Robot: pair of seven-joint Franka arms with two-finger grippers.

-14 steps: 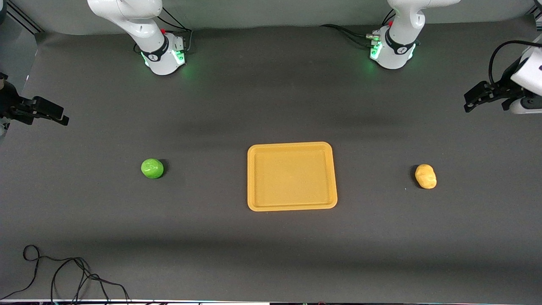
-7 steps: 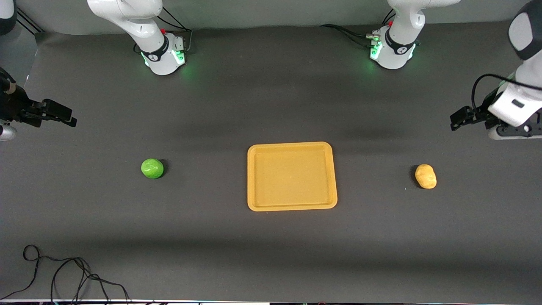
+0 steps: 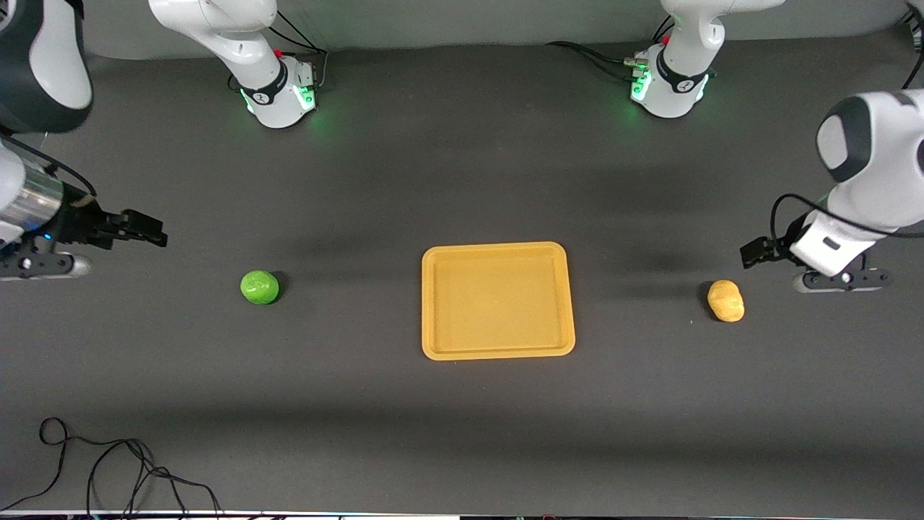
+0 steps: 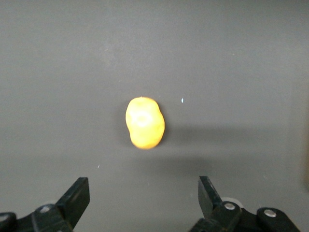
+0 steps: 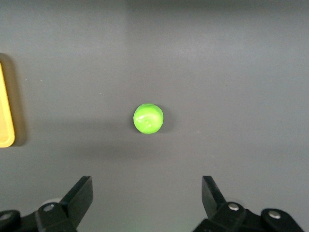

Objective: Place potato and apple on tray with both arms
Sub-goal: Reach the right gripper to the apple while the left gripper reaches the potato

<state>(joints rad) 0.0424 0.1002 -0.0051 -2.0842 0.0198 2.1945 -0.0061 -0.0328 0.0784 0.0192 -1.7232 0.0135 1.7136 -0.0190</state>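
The potato's narrow width [image 4: 145, 123] is in line with my open fingers, so my left gripper keeps moving down toward the potato until its fingers are on both sides of the potato, then closes.
The orange-yellow tray [image 3: 434, 303] lies mid-table and holds nothing. The green apple [image 3: 259, 287] sits on the mat toward the right arm's end; it also shows in the right wrist view [image 5: 148, 118]. The yellow-tan potato [image 3: 725, 300] sits toward the left arm's end; it also shows in the left wrist view [image 4: 145, 123]. My right gripper [image 3: 148, 235] is open and empty, up over the mat beside the apple. My left gripper [image 3: 754, 251] is open and empty, over the mat just beside the potato. Both grippers' fingers [image 4: 77, 195] [image 5: 82, 193] stand wide apart.
The table is covered by a dark grey mat. A loose black cable [image 3: 108, 462] lies near the front edge at the right arm's end. The tray's edge [image 5: 5, 111] shows in the right wrist view. The arm bases [image 3: 278, 94] [image 3: 668, 87] stand along the back.
Both arms have swung in from the table's ends and come lower, the right gripper toward the apple, the left gripper toward the potato. The apple, potato and tray have not moved.
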